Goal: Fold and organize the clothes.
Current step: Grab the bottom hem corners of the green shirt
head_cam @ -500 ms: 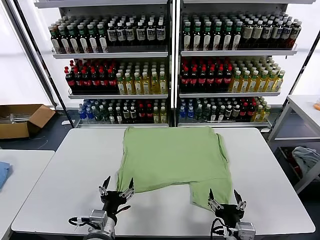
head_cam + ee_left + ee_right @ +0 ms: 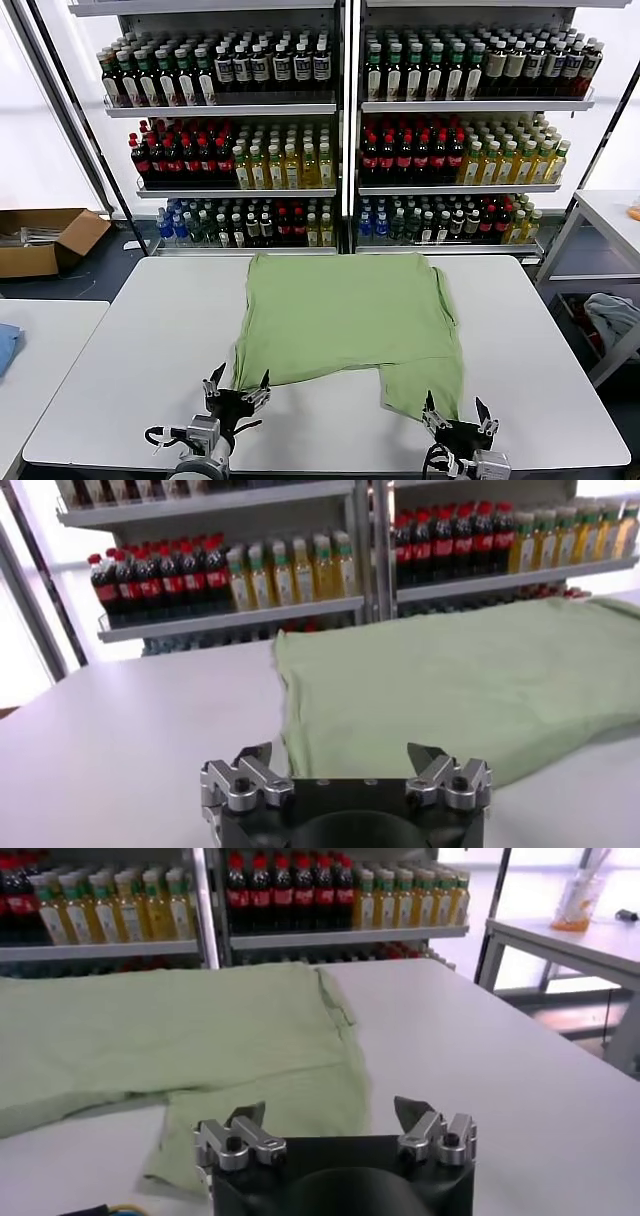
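My left gripper should carry on with its open fingers on both sides of the light green shirt's side edge point(image 2: 238, 366), as they are now, and carry on moving toward its front corner point(image 2: 244, 382) until the fingers pinch the cloth.
A light green shirt point(image 2: 345, 315) lies back-up on the white table point(image 2: 130, 350), partly folded, with a flap reaching toward the front right. It also shows in the left wrist view point(image 2: 470, 675) and the right wrist view point(image 2: 180, 1028). My left gripper point(image 2: 238, 385) is open and empty, just before the shirt's front left corner; in its own view it point(image 2: 343, 755) faces that edge. My right gripper point(image 2: 459, 410) is open and empty at the flap's front edge; in its own view it point(image 2: 330, 1110) faces the flap.
Shelves of bottles point(image 2: 340, 130) stand behind the table. A cardboard box point(image 2: 45, 240) sits on the floor at the left. A second table point(image 2: 45, 345) with a blue cloth point(image 2: 5, 350) is at the left. A side table point(image 2: 610, 215) and a grey-blue bundle point(image 2: 612, 315) are at the right.
Both grippers have come down a little toward the table. The shirt has not moved.
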Robot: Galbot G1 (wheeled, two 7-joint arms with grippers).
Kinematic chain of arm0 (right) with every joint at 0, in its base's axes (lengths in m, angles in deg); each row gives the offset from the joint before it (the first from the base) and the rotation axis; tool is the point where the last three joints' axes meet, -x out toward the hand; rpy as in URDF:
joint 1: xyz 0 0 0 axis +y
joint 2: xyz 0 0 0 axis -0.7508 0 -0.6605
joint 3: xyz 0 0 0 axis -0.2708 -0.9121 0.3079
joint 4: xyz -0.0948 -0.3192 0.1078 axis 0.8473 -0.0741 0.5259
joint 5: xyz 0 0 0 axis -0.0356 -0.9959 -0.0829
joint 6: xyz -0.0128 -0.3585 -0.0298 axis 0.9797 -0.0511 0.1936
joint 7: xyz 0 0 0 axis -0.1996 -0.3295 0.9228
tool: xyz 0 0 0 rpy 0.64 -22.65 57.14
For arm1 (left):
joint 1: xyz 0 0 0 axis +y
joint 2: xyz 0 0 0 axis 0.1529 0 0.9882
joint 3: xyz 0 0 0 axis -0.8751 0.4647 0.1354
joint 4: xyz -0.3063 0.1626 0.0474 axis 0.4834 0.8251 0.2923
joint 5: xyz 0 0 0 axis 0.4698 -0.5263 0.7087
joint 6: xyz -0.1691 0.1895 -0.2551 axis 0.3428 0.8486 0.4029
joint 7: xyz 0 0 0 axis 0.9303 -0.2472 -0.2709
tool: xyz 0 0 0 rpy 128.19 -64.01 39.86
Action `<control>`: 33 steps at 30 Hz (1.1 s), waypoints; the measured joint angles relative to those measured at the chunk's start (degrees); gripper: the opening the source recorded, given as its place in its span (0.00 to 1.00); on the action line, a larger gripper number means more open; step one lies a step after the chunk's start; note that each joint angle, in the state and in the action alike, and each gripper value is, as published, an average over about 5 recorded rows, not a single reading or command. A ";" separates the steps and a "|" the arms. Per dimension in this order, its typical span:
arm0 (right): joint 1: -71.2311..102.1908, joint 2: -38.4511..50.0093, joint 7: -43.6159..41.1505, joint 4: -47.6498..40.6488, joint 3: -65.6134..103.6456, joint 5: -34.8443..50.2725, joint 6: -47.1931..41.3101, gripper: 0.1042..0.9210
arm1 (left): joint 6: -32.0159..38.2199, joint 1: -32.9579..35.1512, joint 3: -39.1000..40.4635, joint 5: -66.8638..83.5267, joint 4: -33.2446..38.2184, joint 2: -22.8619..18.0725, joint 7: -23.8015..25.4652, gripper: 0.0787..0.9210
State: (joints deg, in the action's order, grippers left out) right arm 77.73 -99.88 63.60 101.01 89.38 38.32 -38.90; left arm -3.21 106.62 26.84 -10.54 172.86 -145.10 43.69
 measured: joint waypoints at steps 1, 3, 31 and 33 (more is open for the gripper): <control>-0.02 -0.08 0.10 -0.18 -0.06 0.04 -0.03 0.88 | -0.04 -0.14 -0.11 0.16 -0.30 0.01 0.03 0.88; -0.08 -0.16 0.27 -0.58 -0.13 0.11 -0.05 0.88 | -0.09 -0.38 -0.32 0.51 -0.89 -0.02 0.08 0.88; -0.43 0.17 0.98 -3.68 -1.22 0.04 0.50 0.44 | -0.71 -0.22 -0.15 3.41 -4.03 -0.89 0.07 0.51; -0.47 0.26 0.97 -3.65 -1.19 0.05 0.49 0.37 | -0.86 -0.06 -0.09 3.58 -3.95 -0.92 0.12 0.44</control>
State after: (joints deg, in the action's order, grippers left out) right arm 77.26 -99.63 64.57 97.36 88.19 38.37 -38.42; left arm -4.07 106.57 26.75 -6.96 168.91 -146.02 43.81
